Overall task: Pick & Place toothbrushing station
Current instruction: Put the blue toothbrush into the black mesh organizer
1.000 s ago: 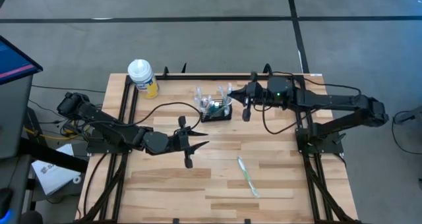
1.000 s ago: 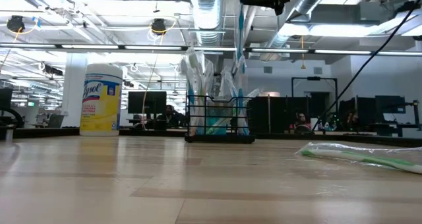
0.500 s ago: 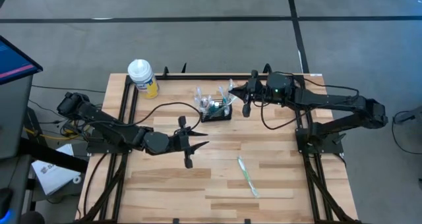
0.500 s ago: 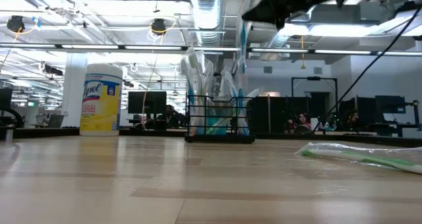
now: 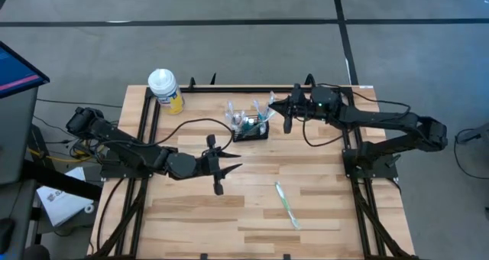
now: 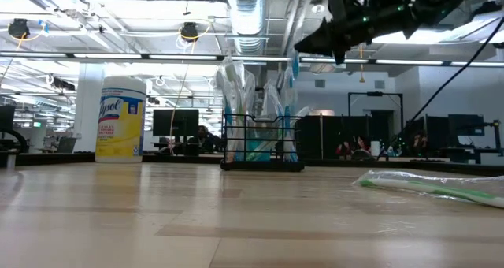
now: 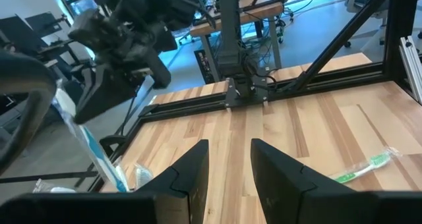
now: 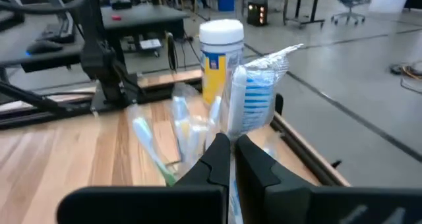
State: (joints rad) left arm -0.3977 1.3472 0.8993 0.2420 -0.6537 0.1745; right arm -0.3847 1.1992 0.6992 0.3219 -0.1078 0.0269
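Observation:
The blue toothbrush's handle (image 6: 294,72) is aimed down into the black holder (image 6: 288,140), so my right gripper should go on lowering it until the handle rests inside, then let go.
The toothbrushing station (image 5: 250,128), a small black wire-mesh holder with several wrapped brushes standing in it, rests on its base at the table's far middle (image 6: 262,148). My right gripper (image 5: 275,107) hovers just right of it and above it (image 6: 302,46), shut on a wrapped blue toothbrush (image 8: 254,95). My left gripper (image 5: 227,169) stands open and empty over the table's middle left (image 7: 227,165). A green wrapped toothbrush (image 5: 286,205) lies flat on the table's near right. My right gripper pinches the wrapped toothbrush's handle (image 8: 235,126) between its two fingers. The fingers come nearly level from the table's right side. The blue bristle head (image 8: 256,102) sticks out past the fingertips. The brush is lifted clear, above the holder's right end.
A yellow wipes bottle with a white cap (image 5: 166,89) stands at the far left corner. Black frame rails (image 5: 229,88) run along the far edge and both sides. Bare wood (image 5: 199,214) lies across the near half, beside the green brush (image 6: 433,186).
My right gripper has sunk toward the holder with the wrapped brush still between its shut fingers, coming down into the low view from its top edge. The holder and the green brush have stayed where they were.

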